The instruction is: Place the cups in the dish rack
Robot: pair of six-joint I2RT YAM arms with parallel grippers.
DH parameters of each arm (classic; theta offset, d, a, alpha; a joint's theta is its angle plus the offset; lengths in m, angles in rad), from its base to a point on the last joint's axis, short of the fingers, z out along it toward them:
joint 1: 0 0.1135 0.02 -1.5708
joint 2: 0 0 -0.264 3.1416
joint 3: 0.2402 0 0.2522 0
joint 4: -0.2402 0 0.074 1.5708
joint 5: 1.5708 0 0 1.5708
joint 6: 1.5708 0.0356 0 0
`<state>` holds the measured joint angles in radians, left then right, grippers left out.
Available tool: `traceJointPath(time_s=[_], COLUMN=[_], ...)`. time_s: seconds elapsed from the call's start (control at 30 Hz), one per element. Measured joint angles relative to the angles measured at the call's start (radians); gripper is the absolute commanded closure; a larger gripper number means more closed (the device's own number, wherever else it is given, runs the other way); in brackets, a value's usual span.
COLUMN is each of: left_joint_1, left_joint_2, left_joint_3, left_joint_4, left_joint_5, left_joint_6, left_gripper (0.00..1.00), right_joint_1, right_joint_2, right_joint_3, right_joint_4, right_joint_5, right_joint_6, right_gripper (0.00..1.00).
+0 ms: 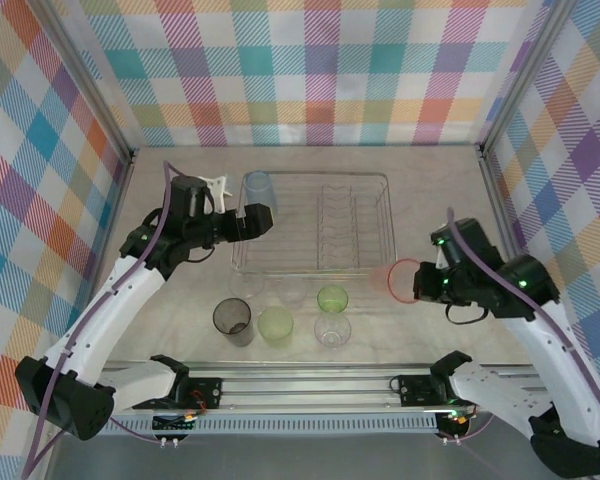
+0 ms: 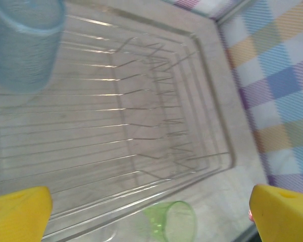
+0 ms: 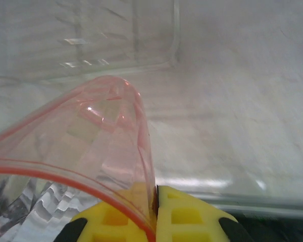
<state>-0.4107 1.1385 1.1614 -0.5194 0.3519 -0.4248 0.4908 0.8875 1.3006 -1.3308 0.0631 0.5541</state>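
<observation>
My open left gripper should keep going toward the cup's bottom [image 3: 111, 84] and close there, as that bottom is free and the pink-red cup's rim [image 1: 393, 284] is in my right gripper.
The silvery wire dish rack [image 1: 384, 214] sits mid-table, with a blue cup [image 1: 258, 188] standing in its back left corner. My left gripper [image 1: 238, 204] hovers open over the rack's left part; in the left wrist view its yellow pads [image 2: 20, 212] frame the rack [image 2: 212, 166] and the blue cup [image 2: 22, 43]. My right gripper [image 1: 426, 284] is shut on the wall of a pink-red cup [image 1: 404, 278] just right of the rack's front right corner. One pad is inside the cup [image 3: 81, 146] and one outside, at the gripper [image 3: 155, 212].
In front of the rack stand a smoky grey cup [image 1: 232, 320], a yellow-green cup [image 1: 275, 324], a green cup [image 1: 332, 298] and clear cups [image 1: 332, 331]. The green cup [image 2: 171, 219] lies near the rack's front edge. Plaid walls enclose the table.
</observation>
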Motion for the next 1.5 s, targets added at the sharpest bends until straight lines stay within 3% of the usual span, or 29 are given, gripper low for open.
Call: traceJointPath(time_s=[0.17, 0.3, 0.43, 0.63, 0.83, 1.13, 1.4, 1.5], left_joint_1=[-0.018, -0.058, -0.078, -0.097, -0.116, -0.132, -0.138, -0.138], left_joint_2=[0.000, 0.009, 0.037, 0.046, 0.046, 0.045, 0.052, 0.052], left_joint_3=[0.000, 0.000, 0.000, -0.007, -0.013, -0.013, -0.003, -0.003], left_joint_4=[0.119, 0.175, 0.225, 0.347, 0.451, 0.477, 0.463, 0.462], left_joint_5=[0.147, 0.225, 0.286, 0.359, 0.403, 0.447, 0.463, 0.464], left_joint_6=[-0.050, -0.066, -0.081, -0.110, -0.118, -0.117, -0.106, -0.104], left_gripper=[0.00, 0.00, 0.00, 0.00, 0.00, 0.01, 0.12, 0.21], right_joint_1=[-0.156, -0.231, -0.249, -0.249, -0.249, -0.220, -0.201, -0.201], right_joint_2=[0.053, 0.158, 0.266, 0.305, 0.305, 0.331, 0.369, 0.370], right_joint_3=[0.028, -0.025, -0.078, -0.091, -0.108, -0.114, -0.118, -0.128], right_joint_4=[0.219, 0.534, 0.795, 1.005, 1.131, 1.152, 1.143, 1.142], right_joint_5=[-0.293, -0.602, -0.821, -1.016, -1.124, -1.167, -1.187, -1.191], right_joint_6=[-0.047, 0.003, 0.103, 0.203, 0.260, 0.253, 0.229, 0.219], right_gripper=[1.00, 1.00, 1.00, 1.00, 1.00, 1.00, 1.00, 1.00])
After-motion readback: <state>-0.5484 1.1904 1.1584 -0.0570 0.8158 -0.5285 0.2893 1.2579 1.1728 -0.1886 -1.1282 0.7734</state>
